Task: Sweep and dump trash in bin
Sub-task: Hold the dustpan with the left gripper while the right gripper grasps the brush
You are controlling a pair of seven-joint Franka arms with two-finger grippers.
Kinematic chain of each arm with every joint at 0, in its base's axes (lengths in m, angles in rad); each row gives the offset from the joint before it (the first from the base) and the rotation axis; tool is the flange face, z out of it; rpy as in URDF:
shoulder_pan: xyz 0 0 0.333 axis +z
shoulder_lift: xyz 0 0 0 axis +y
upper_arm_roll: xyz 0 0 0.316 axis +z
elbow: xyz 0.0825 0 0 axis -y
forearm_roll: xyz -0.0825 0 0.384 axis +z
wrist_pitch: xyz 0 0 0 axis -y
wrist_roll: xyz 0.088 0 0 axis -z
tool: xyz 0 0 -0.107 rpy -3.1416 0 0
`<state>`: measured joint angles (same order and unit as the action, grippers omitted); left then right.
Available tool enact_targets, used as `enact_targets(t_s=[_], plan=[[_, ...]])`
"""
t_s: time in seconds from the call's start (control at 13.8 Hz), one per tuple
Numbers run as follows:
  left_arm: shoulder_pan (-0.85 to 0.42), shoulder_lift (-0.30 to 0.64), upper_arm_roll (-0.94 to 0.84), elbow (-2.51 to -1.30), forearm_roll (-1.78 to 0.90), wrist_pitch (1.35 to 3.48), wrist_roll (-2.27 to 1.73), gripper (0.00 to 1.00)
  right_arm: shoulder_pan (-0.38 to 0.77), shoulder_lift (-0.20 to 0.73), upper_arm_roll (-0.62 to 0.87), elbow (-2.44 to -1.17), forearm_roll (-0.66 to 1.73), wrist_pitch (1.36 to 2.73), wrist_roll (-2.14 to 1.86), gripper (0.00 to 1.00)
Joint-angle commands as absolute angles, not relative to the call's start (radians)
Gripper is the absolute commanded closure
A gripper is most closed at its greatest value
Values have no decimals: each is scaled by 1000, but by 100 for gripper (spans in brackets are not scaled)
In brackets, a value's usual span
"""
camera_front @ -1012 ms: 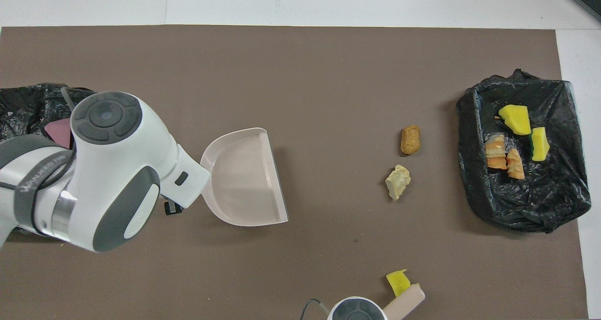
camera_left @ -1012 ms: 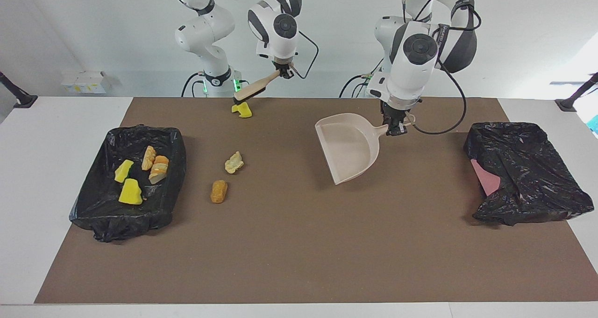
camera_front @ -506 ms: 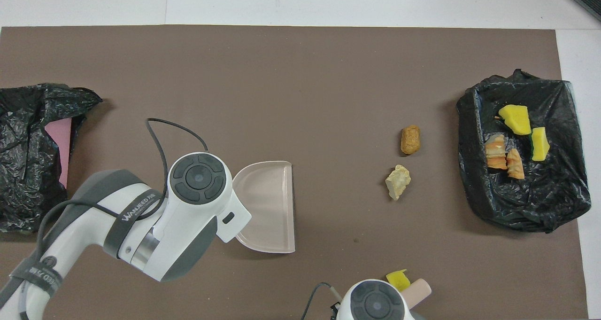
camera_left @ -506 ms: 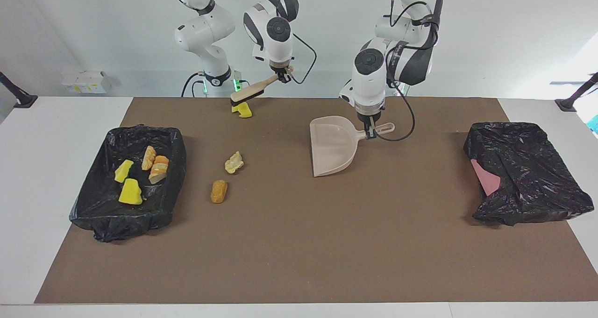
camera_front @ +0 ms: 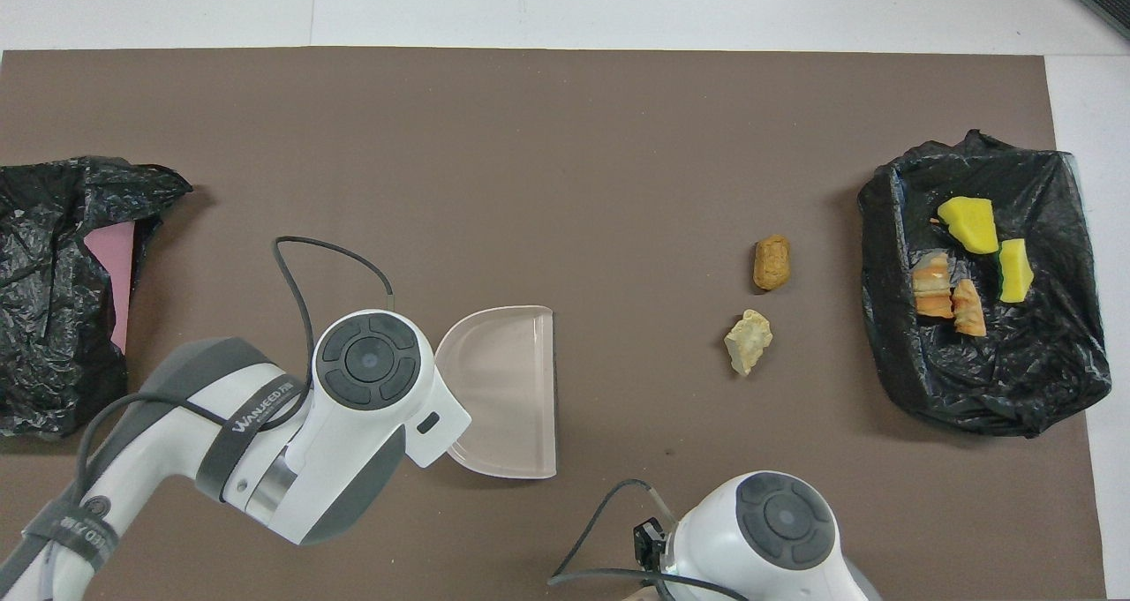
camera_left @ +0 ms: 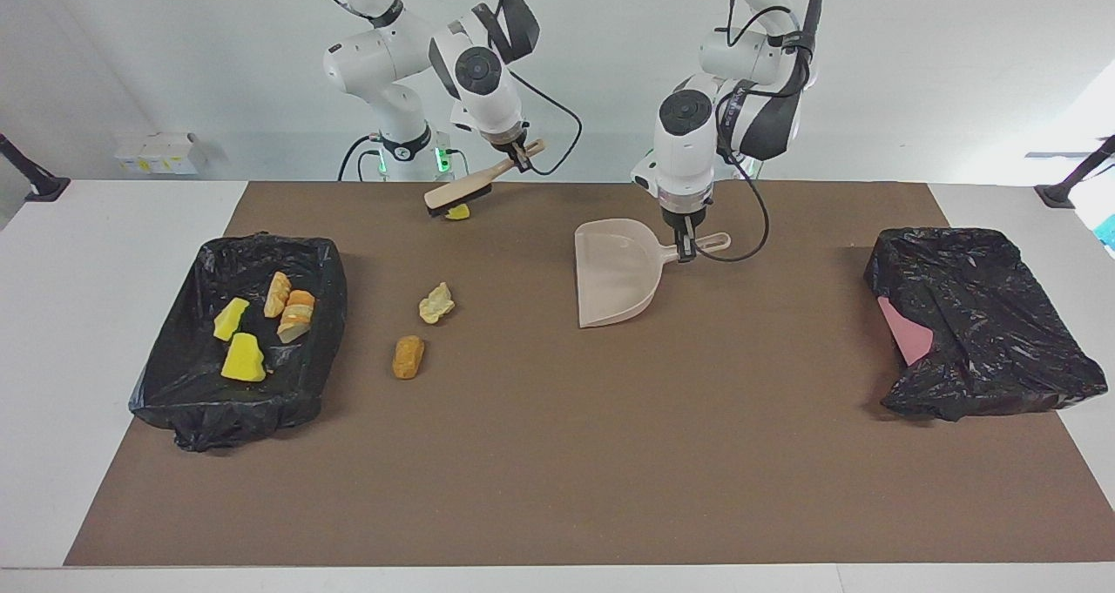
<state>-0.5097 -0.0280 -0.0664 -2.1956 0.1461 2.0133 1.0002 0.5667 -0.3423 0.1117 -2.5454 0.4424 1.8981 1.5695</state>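
Note:
The yellow sponge chunk [camera_left: 459, 212] is closer to the robot's arms than the dustpan's open edge is, so the robot's right gripper should first sweep the chunk out to the pale beige lump [camera_left: 436, 304].
My left gripper [camera_left: 685, 249] is shut on the handle of a beige dustpan [camera_left: 614, 271] low at the brown mat, its open edge toward the loose scraps; the dustpan also shows in the overhead view [camera_front: 508, 389]. My right gripper [camera_left: 521, 153] is shut on a beige brush [camera_left: 457, 192], held tilted over a yellow sponge chunk [camera_left: 456, 213] near the robots. My right arm hides both in the overhead view. A pale beige lump [camera_left: 436, 302] [camera_front: 748, 341] and an orange-brown lump [camera_left: 408, 356] [camera_front: 772, 262] lie on the mat beside the black-bagged bin [camera_left: 174, 384] [camera_front: 971, 389].
The bin at the right arm's end holds two yellow chunks and two orange bread pieces. A second black-bagged bin [camera_left: 984, 323] [camera_front: 53, 283], with pink showing inside, stands at the left arm's end. The brown mat [camera_left: 557, 454] covers most of the table.
My left arm has carried the dustpan down and toward the loose scraps, with little movement in the last half second. My right gripper has swung the brush toward the right arm's end, over the yellow chunk.

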Motion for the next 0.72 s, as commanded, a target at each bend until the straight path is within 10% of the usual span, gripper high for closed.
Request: enact_targets(t_s=[0.0, 0.65], plan=[[-531, -64, -54, -2240, 166, 2048, 997, 100, 596, -359, 123, -2601, 474, 1965, 1532, 100], [-532, -64, -55, -2240, 166, 2052, 997, 100, 502, -97, 120, -2297, 230, 1994, 1313, 100]])
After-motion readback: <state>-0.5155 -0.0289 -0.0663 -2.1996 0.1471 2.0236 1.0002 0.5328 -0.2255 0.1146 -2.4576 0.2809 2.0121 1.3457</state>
